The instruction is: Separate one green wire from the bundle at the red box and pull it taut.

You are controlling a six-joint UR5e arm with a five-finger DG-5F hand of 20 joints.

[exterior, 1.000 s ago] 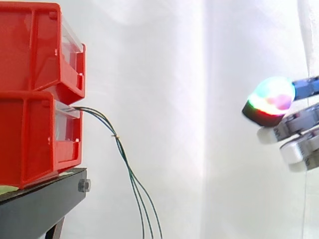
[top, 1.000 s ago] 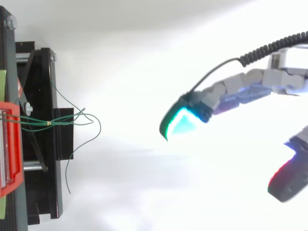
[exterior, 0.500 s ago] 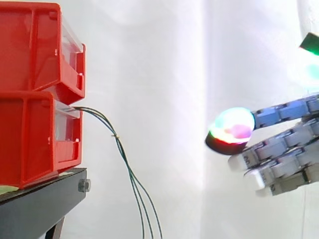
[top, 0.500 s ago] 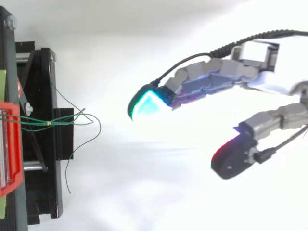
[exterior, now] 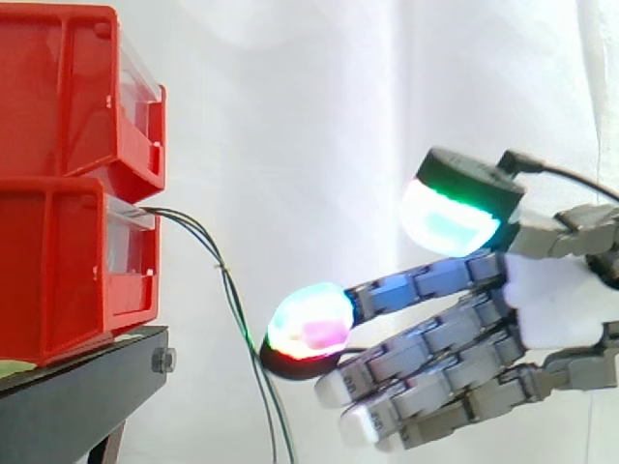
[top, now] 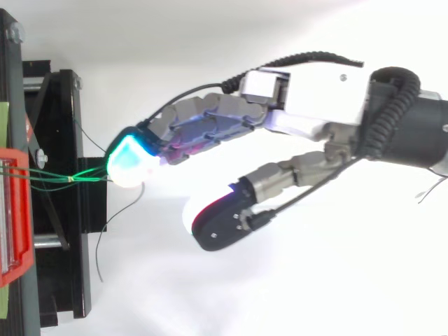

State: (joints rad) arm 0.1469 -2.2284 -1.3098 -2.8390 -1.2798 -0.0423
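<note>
One green wire [exterior: 237, 304] will bend upward when I pull it away, because the wires curve out of the lower red box [exterior: 190, 221] before they hang down.
Several thin green wires [exterior: 208, 239] leave the front of the lower red box [exterior: 58, 271], are tied together a short way out, then hang down past the stand. From above, the wires [top: 63, 178] fan out toward loose ends. My hand [exterior: 551, 300] reaches in from the right and is open, its fingers stretched toward the wires. The leading glowing fingertip [exterior: 309, 327] is just right of the hanging strands, and I cannot tell whether it touches them. In the top view that fingertip [top: 129, 161] lies over the wires' loose ends. The thumb [top: 220, 220] stands apart, with nothing between it and the fingers.
A second red box [exterior: 58, 87] is stacked on the lower one. Both rest on a black stand [exterior: 82, 396] at the left. A white curtain hangs behind.
My hand has moved left and down, from the right edge to the wires. Its leading fingertip has come from well clear of the strands to right beside them. The wires' hanging strands have shifted a little left and closer together.
</note>
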